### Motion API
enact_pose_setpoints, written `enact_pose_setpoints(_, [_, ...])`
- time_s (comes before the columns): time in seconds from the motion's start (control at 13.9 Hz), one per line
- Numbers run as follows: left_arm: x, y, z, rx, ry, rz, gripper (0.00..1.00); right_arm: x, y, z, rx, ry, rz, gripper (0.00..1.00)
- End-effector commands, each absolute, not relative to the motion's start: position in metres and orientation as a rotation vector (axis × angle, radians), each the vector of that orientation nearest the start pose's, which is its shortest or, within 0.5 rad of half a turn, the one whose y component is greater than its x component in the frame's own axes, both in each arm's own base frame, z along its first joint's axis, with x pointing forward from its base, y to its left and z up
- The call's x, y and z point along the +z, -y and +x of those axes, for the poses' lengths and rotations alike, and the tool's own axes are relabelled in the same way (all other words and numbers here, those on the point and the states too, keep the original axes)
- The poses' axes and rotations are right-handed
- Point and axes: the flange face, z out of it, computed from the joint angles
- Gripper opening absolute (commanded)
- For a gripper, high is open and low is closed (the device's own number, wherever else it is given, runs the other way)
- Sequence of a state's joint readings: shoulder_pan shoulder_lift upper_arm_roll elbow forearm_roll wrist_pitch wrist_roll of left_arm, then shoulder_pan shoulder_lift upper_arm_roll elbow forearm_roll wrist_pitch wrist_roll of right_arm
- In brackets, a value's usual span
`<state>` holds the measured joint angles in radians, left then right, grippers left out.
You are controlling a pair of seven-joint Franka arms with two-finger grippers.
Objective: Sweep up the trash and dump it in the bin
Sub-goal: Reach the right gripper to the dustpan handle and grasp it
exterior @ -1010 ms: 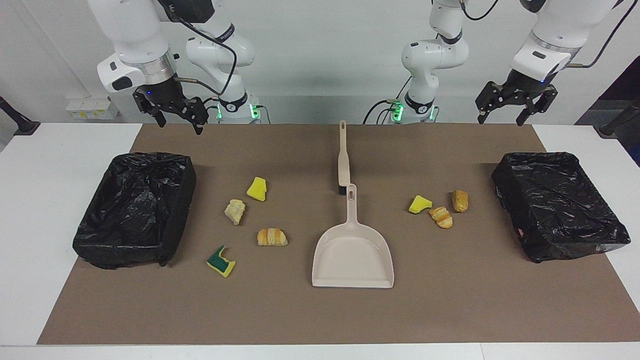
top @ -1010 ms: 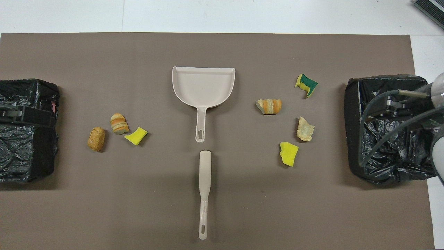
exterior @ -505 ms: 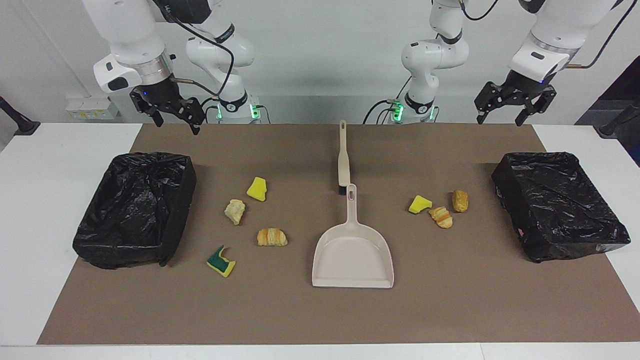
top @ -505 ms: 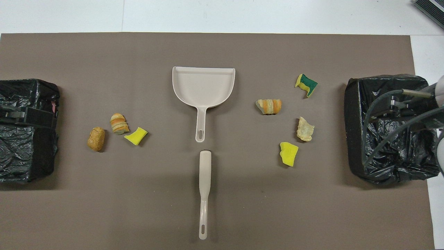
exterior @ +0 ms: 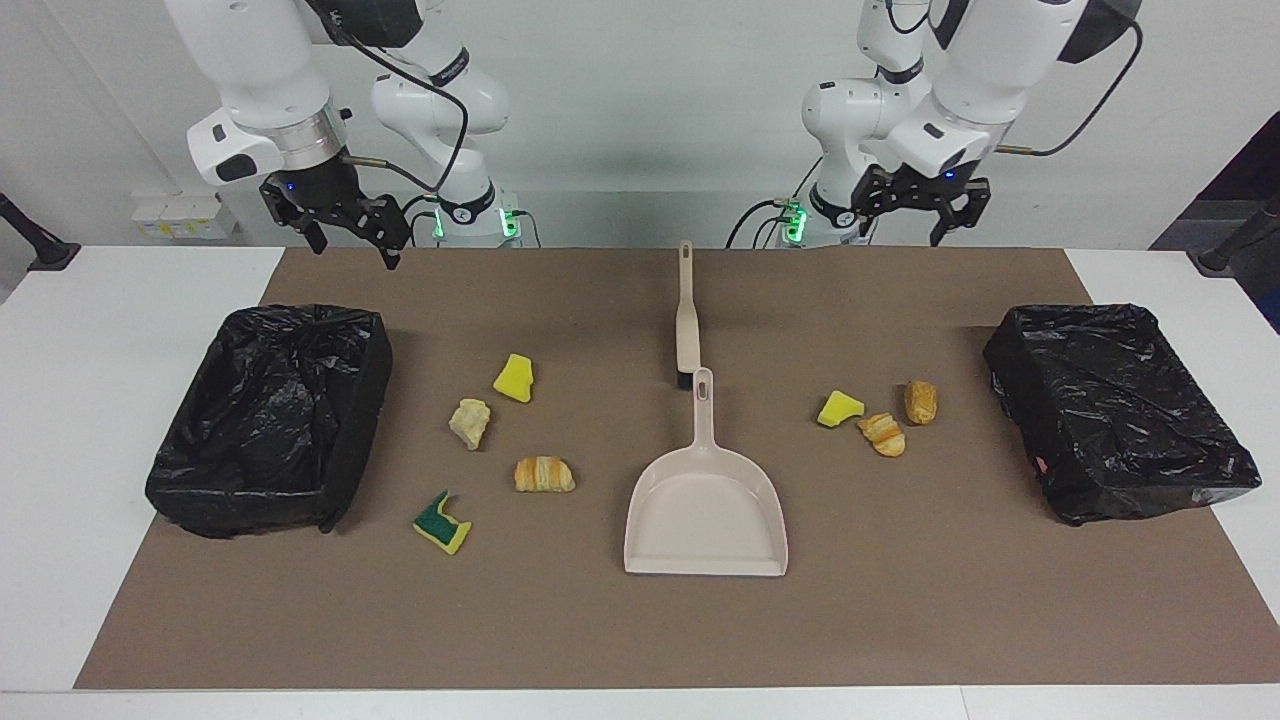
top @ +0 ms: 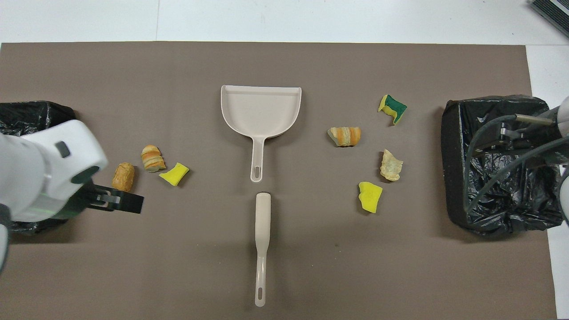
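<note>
I can see the brush's handle point(top: 260, 285) facing the robots, clear of the dustpan, so my left gripper should keep moving to that handle point(top: 261, 274) until its fingers grip it.
Several scraps of trash lie on the brown mat. A yellow sponge bit point(exterior: 514, 378), a pale bread chunk point(exterior: 470, 422), a croissant point(exterior: 544, 474) and a green-and-yellow sponge piece point(exterior: 441, 523) lie toward the right arm's end. Another yellow bit point(exterior: 839, 408), a croissant point(exterior: 883, 434) and a brown roll point(exterior: 921, 401) lie toward the left arm's end. The beige dustpan point(exterior: 706, 505) and brush point(exterior: 686, 320) lie mid-table. My left gripper point(exterior: 915, 225) hangs open and empty high over the mat. My right gripper point(exterior: 355, 250) hangs open and empty above the bin at its own end.
A bin lined with a black bag point(exterior: 355, 400) stands at the right arm's end of the mat. A second one point(exterior: 1010, 370) stands at the left arm's end. The white table point(exterior: 90, 400) shows around the mat.
My left arm has swung from over its own end of the table toward the middle. The right gripper has barely moved. Nothing on the mat has shifted.
</note>
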<state>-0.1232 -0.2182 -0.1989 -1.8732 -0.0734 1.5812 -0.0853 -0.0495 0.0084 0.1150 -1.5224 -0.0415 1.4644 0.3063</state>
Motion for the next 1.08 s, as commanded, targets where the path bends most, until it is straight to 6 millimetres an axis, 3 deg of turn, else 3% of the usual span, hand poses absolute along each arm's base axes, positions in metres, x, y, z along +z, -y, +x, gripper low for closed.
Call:
enact_pose_setpoints(0.0, [0.555, 0.222, 0.399, 0.052, -0.302, -3.145, 1.00, 0.635, -0.033, 0.543, 0.049, -0.329, -3.153, 1.00])
enact_pose_setpoints(0.29, [0.506, 0.299, 0.349, 0.074, -0.304, -3.171, 1.00, 0.625, -0.044, 0.553, 0.025, -0.318, -3.147, 1.00])
enact_pose_setpoints(0.51, [0.454, 0.334, 0.310, 0.087, -0.294, -3.161, 1.00, 0.589, -0.117, 0.577, -0.010, -0.257, -3.139, 1.00])
enact_pose_setpoints(0.65, [0.404, 0.366, 0.292, 0.113, -0.259, -3.156, 1.00, 0.561, -0.167, 0.591, -0.052, -0.283, -3.118, 1.00])
enact_pose_setpoints(0.79, [0.382, 0.377, 0.287, 0.105, -0.212, -3.166, 1.00, 0.525, -0.240, 0.596, -0.068, -0.279, -3.114, 1.00])
enact_pose_setpoints(1.01, [0.360, 0.376, 0.276, 0.100, -0.224, -3.164, 1.00, 0.492, -0.300, 0.603, -0.059, -0.316, -3.099, 1.00])
